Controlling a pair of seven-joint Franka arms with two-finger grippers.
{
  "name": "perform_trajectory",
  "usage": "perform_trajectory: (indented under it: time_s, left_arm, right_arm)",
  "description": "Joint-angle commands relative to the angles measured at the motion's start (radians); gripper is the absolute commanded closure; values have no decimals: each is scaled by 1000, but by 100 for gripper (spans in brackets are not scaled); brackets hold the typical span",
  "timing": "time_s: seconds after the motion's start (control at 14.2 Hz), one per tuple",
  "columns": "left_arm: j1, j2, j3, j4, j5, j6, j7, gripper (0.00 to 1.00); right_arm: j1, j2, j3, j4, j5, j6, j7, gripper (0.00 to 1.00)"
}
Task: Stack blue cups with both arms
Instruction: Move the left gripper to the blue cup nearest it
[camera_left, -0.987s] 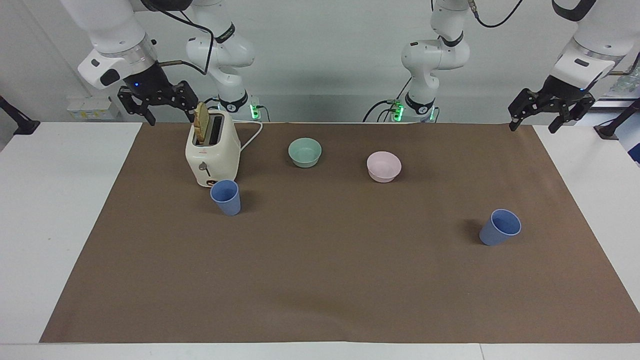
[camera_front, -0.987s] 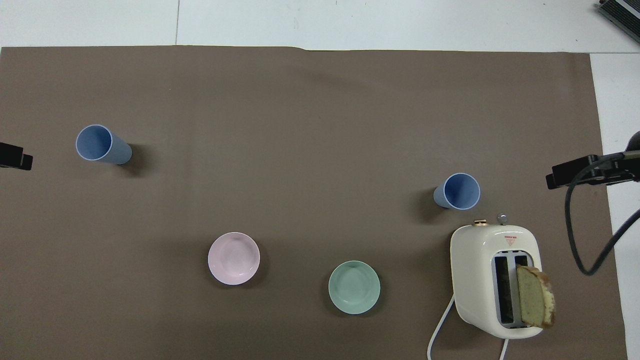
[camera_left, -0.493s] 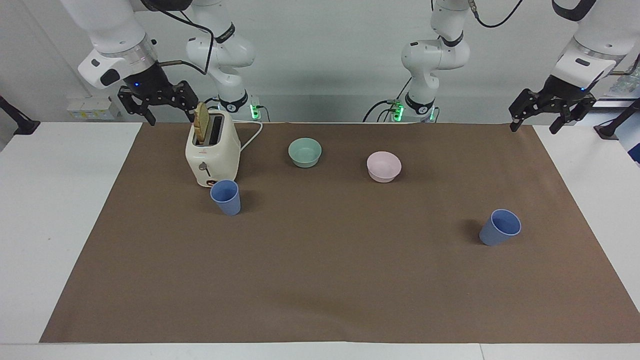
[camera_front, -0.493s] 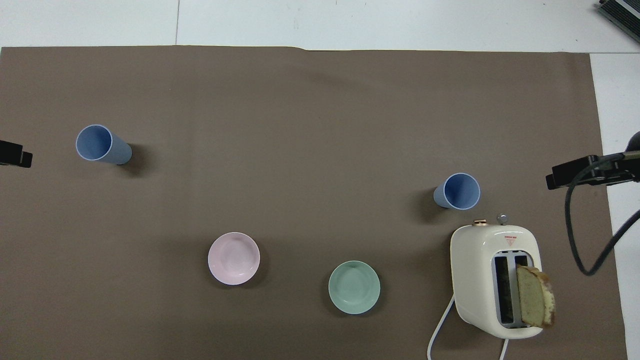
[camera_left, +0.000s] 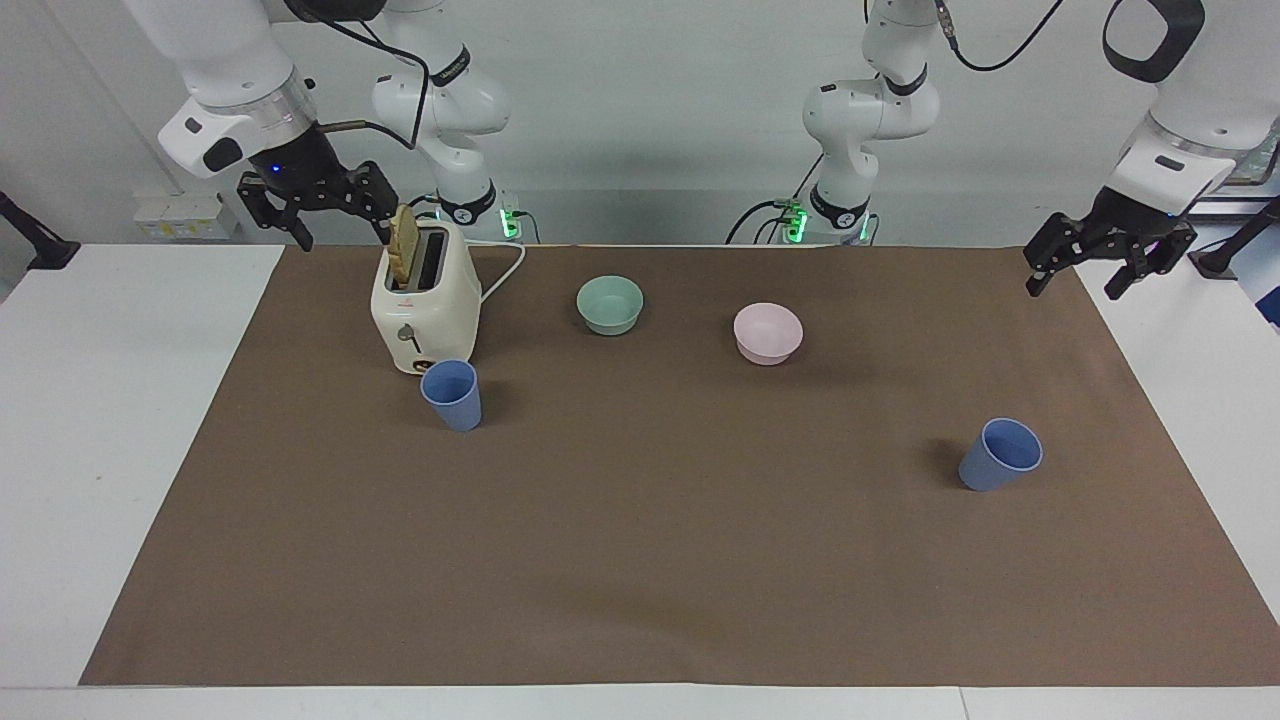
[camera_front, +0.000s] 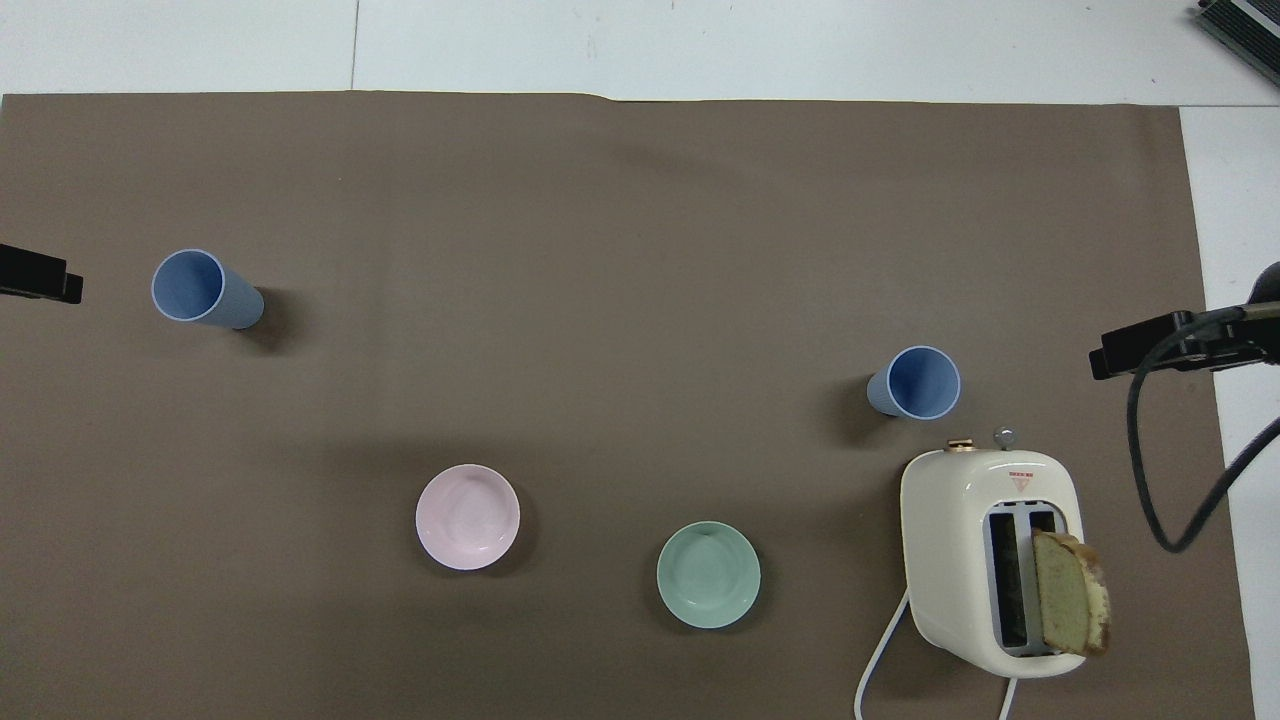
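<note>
My left gripper is near the blue cup (camera_front: 230, 300), which stands upright and clear of the bowls. I keep moving toward its open rim (camera_front: 188, 284) until my fingers are on both sides of it.
Two blue cups stand upright and apart on the brown mat. One blue cup (camera_left: 452, 396) (camera_front: 915, 383) stands beside the toaster, a little farther from the robots than it. The other blue cup (camera_left: 999, 456) (camera_front: 205, 290) stands toward the left arm's end. My left gripper (camera_left: 1072, 286) (camera_front: 42, 283) is open and empty, up in the air over the mat's edge at that end. My right gripper (camera_left: 345, 236) (camera_front: 1150, 345) is open and empty, raised beside the toaster's top, apart from both cups.
A cream toaster (camera_left: 425, 305) (camera_front: 990, 555) with a bread slice (camera_left: 404, 243) sticking out stands at the right arm's end, its white cord (camera_left: 505, 270) trailing toward the robots. A teal bowl (camera_left: 610, 304) and a pink bowl (camera_left: 767, 332) sit nearer to the robots than the cups.
My left gripper has dropped a little and moved outward over the mat's edge, closer to the cup at its end. The right arm has hardly moved. The cups have not moved.
</note>
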Motion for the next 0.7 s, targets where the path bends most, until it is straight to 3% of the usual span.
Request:
perform_trajectory:
  time_s: [0.0,0.63]
  left_arm:
    - [36,41,-4,-37,-26,95,39,0]
    - [87,200,-4,-205,-34,434,158,0]
  right_arm:
    - [-1,-15,2,-14,4,2,2,0]
    - [-1,-13,2,-11,15,3,2,0]
